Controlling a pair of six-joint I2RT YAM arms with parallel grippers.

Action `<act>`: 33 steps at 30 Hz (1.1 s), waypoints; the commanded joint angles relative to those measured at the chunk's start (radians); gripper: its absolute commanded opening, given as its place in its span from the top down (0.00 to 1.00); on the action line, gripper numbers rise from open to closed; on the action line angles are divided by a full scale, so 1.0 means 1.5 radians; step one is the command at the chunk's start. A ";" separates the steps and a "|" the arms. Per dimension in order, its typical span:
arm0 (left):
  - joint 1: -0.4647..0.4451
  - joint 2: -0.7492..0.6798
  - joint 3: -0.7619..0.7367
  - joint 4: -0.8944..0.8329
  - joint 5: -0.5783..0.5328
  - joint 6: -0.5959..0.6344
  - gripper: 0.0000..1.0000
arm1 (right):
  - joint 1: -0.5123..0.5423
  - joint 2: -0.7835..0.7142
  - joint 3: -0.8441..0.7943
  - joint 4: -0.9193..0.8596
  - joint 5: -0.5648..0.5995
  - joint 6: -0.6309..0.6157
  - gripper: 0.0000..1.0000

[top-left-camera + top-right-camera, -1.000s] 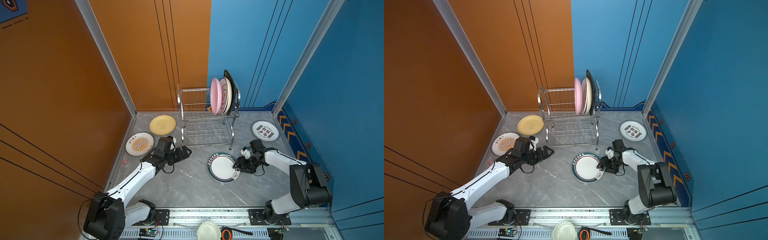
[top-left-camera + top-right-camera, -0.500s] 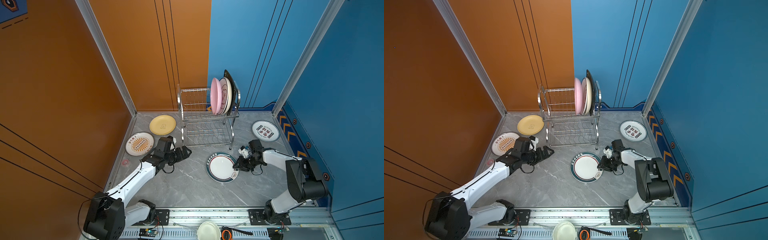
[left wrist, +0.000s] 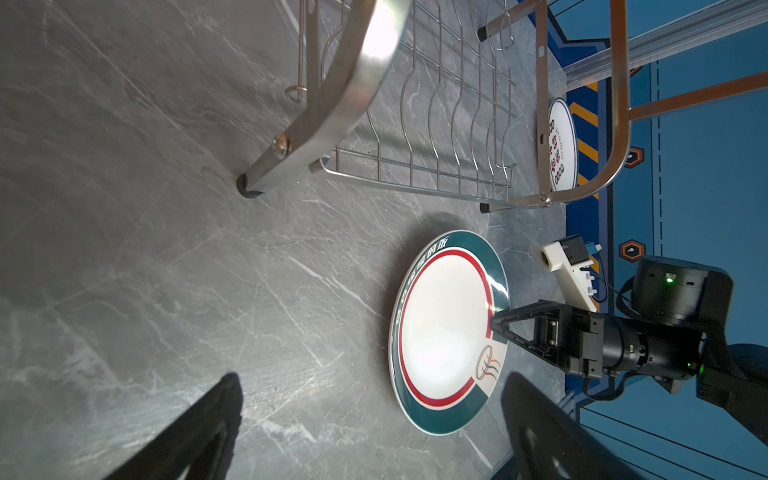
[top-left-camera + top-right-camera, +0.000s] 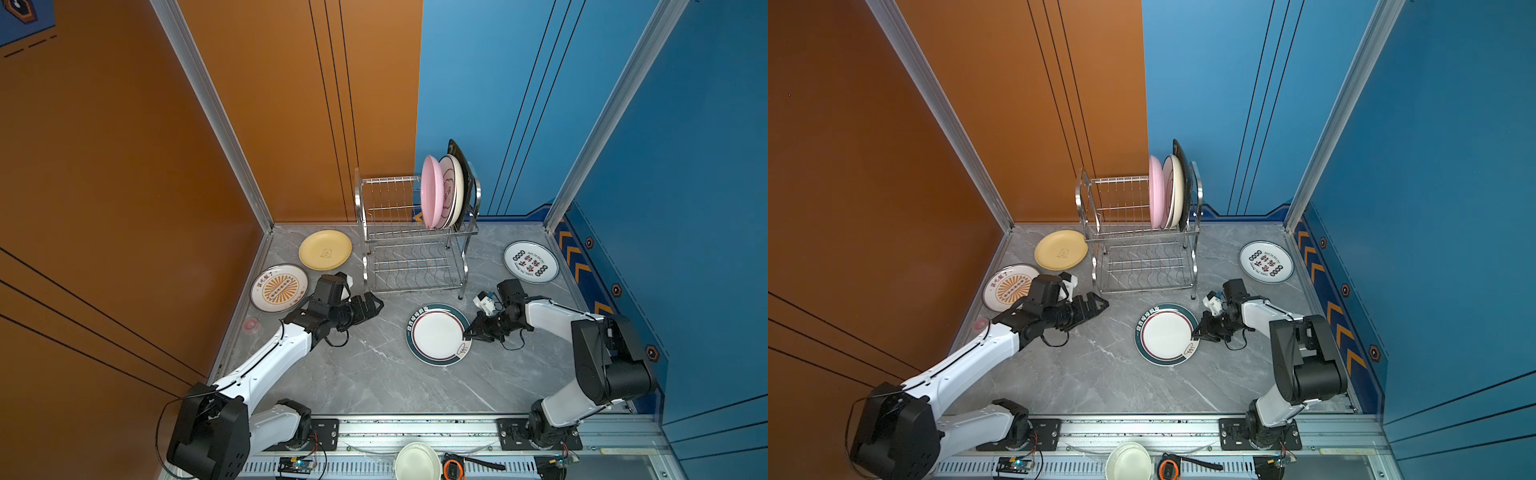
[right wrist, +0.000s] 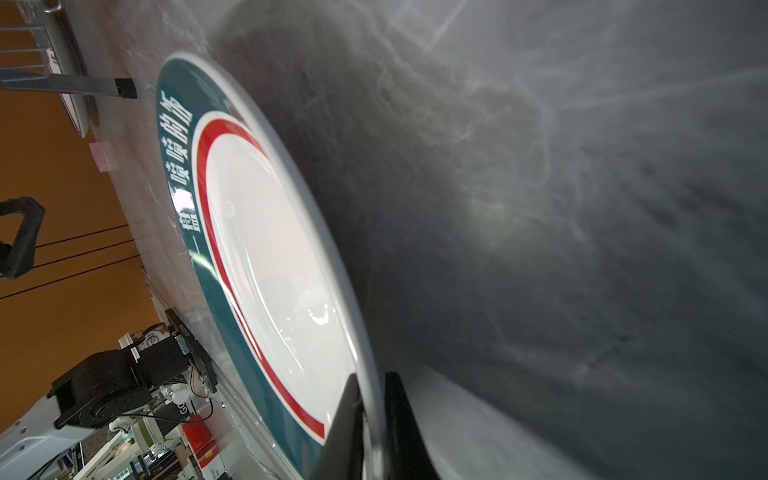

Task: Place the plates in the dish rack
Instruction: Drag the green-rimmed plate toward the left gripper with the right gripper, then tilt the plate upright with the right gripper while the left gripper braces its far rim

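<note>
My right gripper is pinching just the teal rim's edge (image 4: 468, 332), so my left gripper should hold the plate's opposite rim (image 4: 410, 336) while my right one takes the plate deeper.
A white plate with a teal rim and red ring (image 4: 436, 334) (image 4: 1165, 334) lies on the grey table in front of the dish rack (image 4: 359, 208) (image 4: 1082, 199). My right gripper (image 4: 467, 332) (image 5: 370, 378) is shut on this plate's right rim, one finger above and one below. My left gripper (image 4: 376, 305) (image 3: 372, 380) hangs open and empty left of the rack's front leg. A pink plate (image 4: 430, 191), a white patterned plate (image 4: 451, 189) and a black plate (image 4: 461, 166) stand in the upper tier. A yellow plate (image 4: 325, 249), a sunburst plate (image 4: 279, 287) and a white plate with characters (image 4: 531, 262) lie flat.
The rack's lower tier (image 3: 436, 124) holds nothing. A small white bowl (image 4: 417, 461) and an orange tape measure (image 4: 452, 469) sit on the front rail. A small pink disc (image 4: 250, 324) lies near the left wall. Walls close in the left, back and right.
My right gripper has closed on the teal-rimmed plate's rim, and the plate has slid slightly left. The left arm has not moved.
</note>
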 commanded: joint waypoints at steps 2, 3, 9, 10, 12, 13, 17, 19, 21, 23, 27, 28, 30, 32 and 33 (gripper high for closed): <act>-0.016 0.016 0.020 -0.010 0.017 0.008 0.02 | 0.012 -0.038 0.017 -0.031 -0.006 0.012 1.00; -0.018 0.018 0.022 -0.008 0.020 0.008 0.02 | 0.013 -0.046 0.020 -0.031 -0.012 0.019 1.00; -0.033 0.031 0.018 0.021 0.062 0.012 0.02 | 0.027 -0.089 0.048 -0.024 -0.052 0.069 1.00; -0.033 0.033 0.017 0.039 0.073 0.013 0.02 | 0.028 -0.096 0.051 -0.019 -0.059 0.078 1.00; -0.034 0.035 0.009 0.065 0.091 0.009 0.02 | 0.030 -0.105 0.057 -0.009 -0.069 0.097 1.00; -0.033 0.036 0.004 0.079 0.101 0.007 0.02 | 0.031 -0.109 0.060 0.000 -0.077 0.109 1.00; -0.033 0.038 -0.009 0.125 0.134 -0.007 0.00 | 0.041 -0.122 0.067 0.033 -0.094 0.150 1.00; -0.033 0.040 -0.011 0.142 0.148 -0.010 0.03 | 0.046 -0.127 0.070 0.051 -0.099 0.169 1.00; -0.032 0.042 -0.014 0.156 0.158 -0.012 0.08 | 0.049 -0.130 0.071 0.073 -0.103 0.189 1.00; -0.030 0.044 -0.018 0.174 0.170 -0.018 0.12 | 0.050 -0.131 0.071 0.101 -0.113 0.212 1.00; -0.026 0.049 -0.022 0.180 0.181 -0.022 0.22 | 0.056 -0.135 0.073 0.156 -0.125 0.258 1.00; -0.025 0.049 -0.023 0.184 0.182 -0.023 0.23 | 0.059 -0.136 0.076 0.159 -0.126 0.261 1.00; -0.024 0.048 -0.023 0.190 0.185 -0.027 0.27 | 0.067 -0.135 0.085 0.159 -0.125 0.264 1.00; -0.023 0.049 -0.021 0.194 0.187 -0.030 0.30 | 0.075 -0.133 0.091 0.159 -0.126 0.265 1.00; -0.021 0.049 -0.020 0.197 0.189 -0.031 0.32 | 0.081 -0.132 0.094 0.159 -0.127 0.266 1.00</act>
